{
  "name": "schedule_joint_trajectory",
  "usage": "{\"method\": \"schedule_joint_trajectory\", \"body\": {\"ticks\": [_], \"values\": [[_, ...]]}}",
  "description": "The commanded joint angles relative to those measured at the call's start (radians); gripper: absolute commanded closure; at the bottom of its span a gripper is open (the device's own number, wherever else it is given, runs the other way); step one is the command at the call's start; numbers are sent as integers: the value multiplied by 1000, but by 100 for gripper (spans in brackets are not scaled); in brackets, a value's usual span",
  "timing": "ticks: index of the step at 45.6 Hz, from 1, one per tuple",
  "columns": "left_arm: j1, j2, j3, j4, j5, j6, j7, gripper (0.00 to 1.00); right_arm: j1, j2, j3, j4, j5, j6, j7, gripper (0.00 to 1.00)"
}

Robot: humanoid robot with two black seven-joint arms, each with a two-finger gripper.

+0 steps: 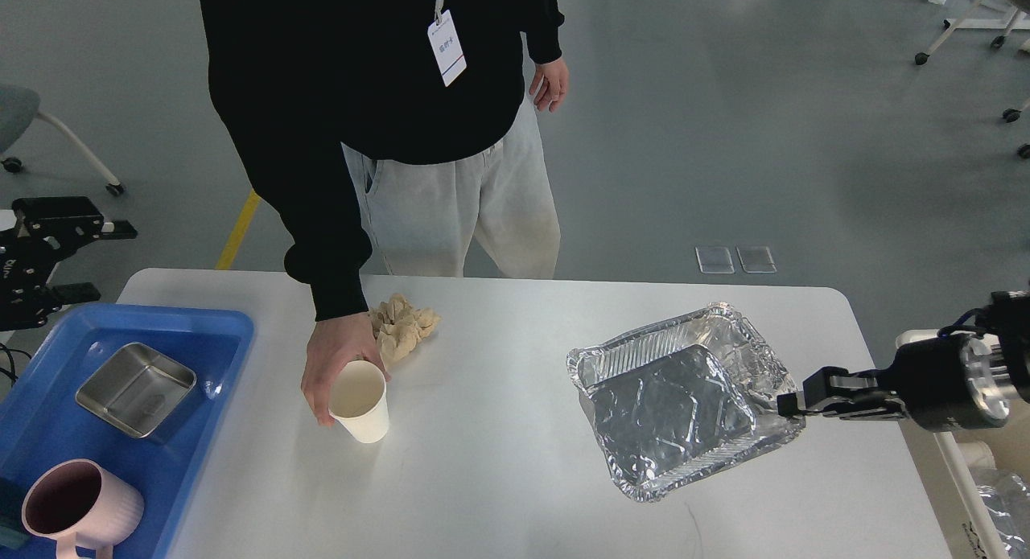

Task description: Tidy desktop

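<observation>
I expect the white paper cup to lean over empty when I lift it by its rim, because only the cup's pale inside shows through the cup's opening.
The white desktop holds a crumpled brown paper wad and a crinkled foil tray. A person's hand sets a white paper cup upright on it, just in front of the wad. My right gripper comes in from the right and is shut on the foil tray's right rim. My left gripper is at the far left edge, above the blue tray's back corner, with its two fingers apart and nothing between them.
A blue plastic tray at the left holds a steel box and a pink mug. The person leans over the desktop's far edge. A white bin stands beside the right edge.
</observation>
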Motion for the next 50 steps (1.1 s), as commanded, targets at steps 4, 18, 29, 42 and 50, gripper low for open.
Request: {"method": "schedule_joint_trajectory", "body": {"ticks": [4, 18, 29, 42, 50], "values": [[33, -119, 0, 0, 68, 101, -5, 4, -2, -1, -4, 0, 0, -1, 0, 100], [79, -256, -2, -1, 271, 235, -12, 4, -18, 15, -7, -2, -1, -11, 0, 100], [132, -391, 1, -3, 459, 309, -17, 6, -25, 26, -9, -6, -6, -15, -2, 100], [162, -396, 52, -78, 599, 308, -24, 6, -45, 45, -7, -29, -12, -15, -2, 100], [167, -408, 98, -81, 646, 315, -24, 10, -45, 65, -7, -37, -12, -15, -9, 100]]}}
